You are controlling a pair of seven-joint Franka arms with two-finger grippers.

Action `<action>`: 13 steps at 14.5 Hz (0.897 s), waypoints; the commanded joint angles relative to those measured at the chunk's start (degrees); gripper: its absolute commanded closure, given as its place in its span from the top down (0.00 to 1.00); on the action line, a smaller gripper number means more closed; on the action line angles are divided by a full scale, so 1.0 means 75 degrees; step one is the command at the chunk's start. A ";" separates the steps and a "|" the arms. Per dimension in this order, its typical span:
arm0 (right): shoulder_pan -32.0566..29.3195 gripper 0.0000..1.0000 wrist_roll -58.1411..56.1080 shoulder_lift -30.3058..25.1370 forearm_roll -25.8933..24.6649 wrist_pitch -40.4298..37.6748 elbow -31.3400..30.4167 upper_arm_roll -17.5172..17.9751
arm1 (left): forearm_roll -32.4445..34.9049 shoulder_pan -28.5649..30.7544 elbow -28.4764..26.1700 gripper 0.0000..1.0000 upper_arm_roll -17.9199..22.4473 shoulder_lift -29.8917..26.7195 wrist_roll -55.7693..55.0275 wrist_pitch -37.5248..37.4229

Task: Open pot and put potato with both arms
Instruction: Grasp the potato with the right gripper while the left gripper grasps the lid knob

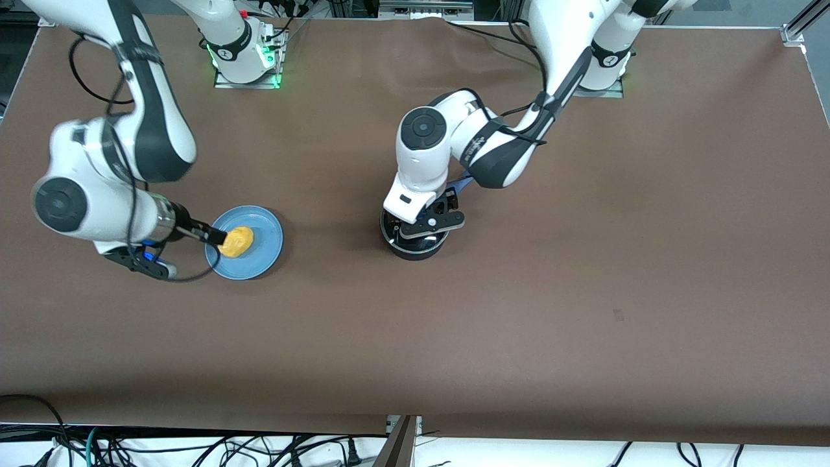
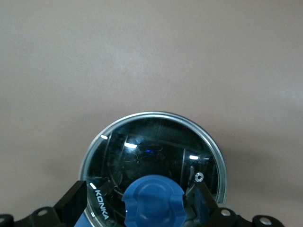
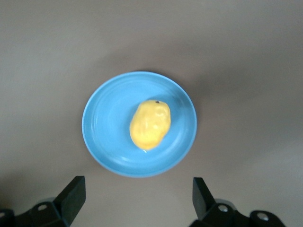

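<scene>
I should expect to find an empty black pot (image 1: 414,255) when I bring the yellow potato over, because black is all that shows through the glass lid's uncovered edge (image 1: 420,244).
The black pot (image 1: 413,245) stands mid-table, its blue handle (image 1: 462,185) partly under the left arm. Its glass lid (image 2: 156,142) is on, with the blue knob (image 2: 153,201). My left gripper (image 1: 421,224) is low over the lid and open (image 2: 141,191), one finger on each side of the knob, not touching it. The yellow potato (image 1: 236,241) lies on a blue plate (image 1: 259,259) toward the right arm's end. My right gripper (image 1: 214,235) is open and empty over the plate's edge. In the right wrist view the potato (image 3: 150,124) lies ahead of the fingers (image 3: 75,196).
Brown table cover (image 1: 519,311) all around. The arm bases stand along the table's edge farthest from the front camera. Cables hang along the edge nearest the front camera.
</scene>
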 commanded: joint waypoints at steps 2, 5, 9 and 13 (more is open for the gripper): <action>0.0147 1.00 0.1900 0.0068 -0.0099 0.1390 -0.0877 -0.0034 | 0.0435 -0.0264 0.0299 1.00 0.0078 0.0338 -0.0463 0.0072; 0.0124 1.00 0.1925 0.0173 -0.0169 0.2713 -0.1815 -0.0081 | 0.0470 -0.0299 0.0252 0.97 0.0066 0.0361 -0.0533 0.0072; 0.0124 1.00 0.1925 0.0641 -0.0321 0.3303 -0.2181 -0.0140 | 0.0435 -0.0299 0.0240 0.62 0.0066 0.0314 -0.0627 0.0060; 0.0148 0.65 0.1937 0.0924 -0.0544 0.3562 -0.2158 -0.0140 | 0.0400 -0.0276 0.0252 0.49 0.0066 0.0245 -0.0616 0.0049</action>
